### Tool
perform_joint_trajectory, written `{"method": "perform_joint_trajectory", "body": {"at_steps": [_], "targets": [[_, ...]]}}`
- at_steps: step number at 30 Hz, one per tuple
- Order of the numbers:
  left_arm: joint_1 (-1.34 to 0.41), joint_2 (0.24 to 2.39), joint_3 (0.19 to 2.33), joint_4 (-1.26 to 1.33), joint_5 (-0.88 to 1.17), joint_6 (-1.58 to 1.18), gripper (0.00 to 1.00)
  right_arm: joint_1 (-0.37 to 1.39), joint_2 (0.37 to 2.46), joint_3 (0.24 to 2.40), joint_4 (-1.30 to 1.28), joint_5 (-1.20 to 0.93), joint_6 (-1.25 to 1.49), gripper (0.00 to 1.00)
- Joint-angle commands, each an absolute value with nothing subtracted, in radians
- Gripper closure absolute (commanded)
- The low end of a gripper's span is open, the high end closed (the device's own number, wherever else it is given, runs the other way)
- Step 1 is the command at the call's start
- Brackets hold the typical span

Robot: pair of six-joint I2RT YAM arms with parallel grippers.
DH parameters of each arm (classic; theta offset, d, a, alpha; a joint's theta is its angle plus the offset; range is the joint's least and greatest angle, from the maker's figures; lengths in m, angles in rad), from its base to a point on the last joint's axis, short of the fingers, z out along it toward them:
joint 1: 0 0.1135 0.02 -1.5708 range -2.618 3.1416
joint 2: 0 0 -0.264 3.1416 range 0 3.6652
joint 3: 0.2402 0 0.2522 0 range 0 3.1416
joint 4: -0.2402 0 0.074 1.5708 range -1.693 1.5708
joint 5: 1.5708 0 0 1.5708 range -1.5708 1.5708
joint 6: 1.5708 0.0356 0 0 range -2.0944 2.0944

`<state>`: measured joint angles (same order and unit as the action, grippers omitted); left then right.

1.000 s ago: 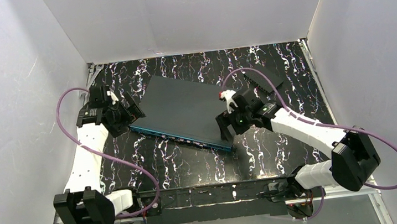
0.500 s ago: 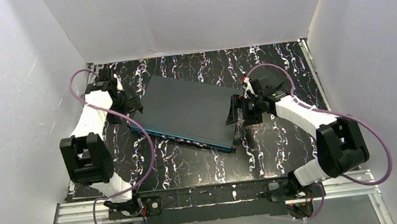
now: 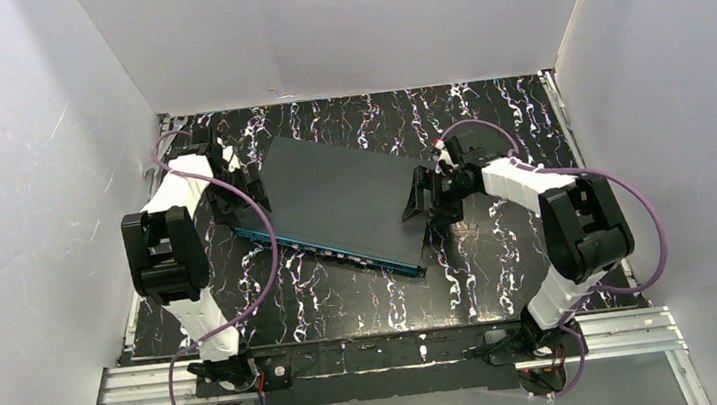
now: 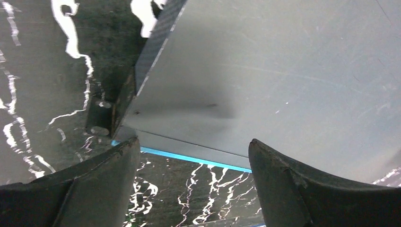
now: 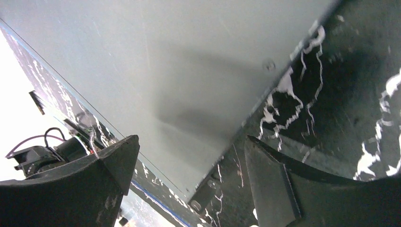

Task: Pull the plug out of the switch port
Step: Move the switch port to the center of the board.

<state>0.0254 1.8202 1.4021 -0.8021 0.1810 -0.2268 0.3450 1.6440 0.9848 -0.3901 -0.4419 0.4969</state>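
The port edge [image 3: 332,252] slants across the mat, so my left gripper should steady one end of the switch while my right gripper swings the other end [image 3: 418,234] square.
The switch [image 3: 339,196] is a large flat dark grey box lying askew on the black marbled mat, with its thin teal-blue port edge [image 3: 324,250] facing the near side. No plug or cable shows in any port. My left gripper [image 3: 251,196] is open at the switch's left end; in the left wrist view [image 4: 194,142] its jaws straddle the near left corner of the switch [image 4: 283,71]. My right gripper [image 3: 423,201] is open at the switch's right end; in the right wrist view [image 5: 191,139] its jaws straddle the side edge of the switch [image 5: 165,61].
White walls [image 3: 17,148] close in the mat on three sides. Purple arm cables [image 3: 245,305] loop over the left and right of the mat. A metal rail [image 3: 380,353] runs along the near edge.
Both arms have moved down and reached farther back. The left gripper has closed in on the switch's left corner. The right gripper has moved from the near right corner to the right side edge.
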Motion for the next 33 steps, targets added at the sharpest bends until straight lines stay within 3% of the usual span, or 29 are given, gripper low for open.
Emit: {"method": "perform_joint_trajectory", "body": {"at_steps": [1, 9, 14, 22, 33], "targets": [[0.031, 1.786, 1.362, -0.793, 0.316, -0.210, 0.20, 0.344, 1.718, 1.065, -0.319, -0.531, 0.527, 0.13], [0.031, 1.802, 1.320, -0.773, 0.492, -0.252, 0.46, 0.341, 1.826, 1.206, -0.297, -0.586, 0.555, 0.23], [0.021, 1.776, 1.264, -0.710, 0.563, -0.322, 0.52, 0.334, 1.875, 1.291, -0.295, -0.603, 0.569, 0.26], [-0.046, 1.797, 1.285, -0.689, 0.554, -0.346, 0.53, 0.281, 1.930, 1.376, -0.258, -0.628, 0.618, 0.24], [-0.020, 1.777, 1.439, -0.871, 0.119, -0.184, 0.33, 0.275, 1.895, 1.365, -0.371, -0.573, 0.523, 0.08]]}}
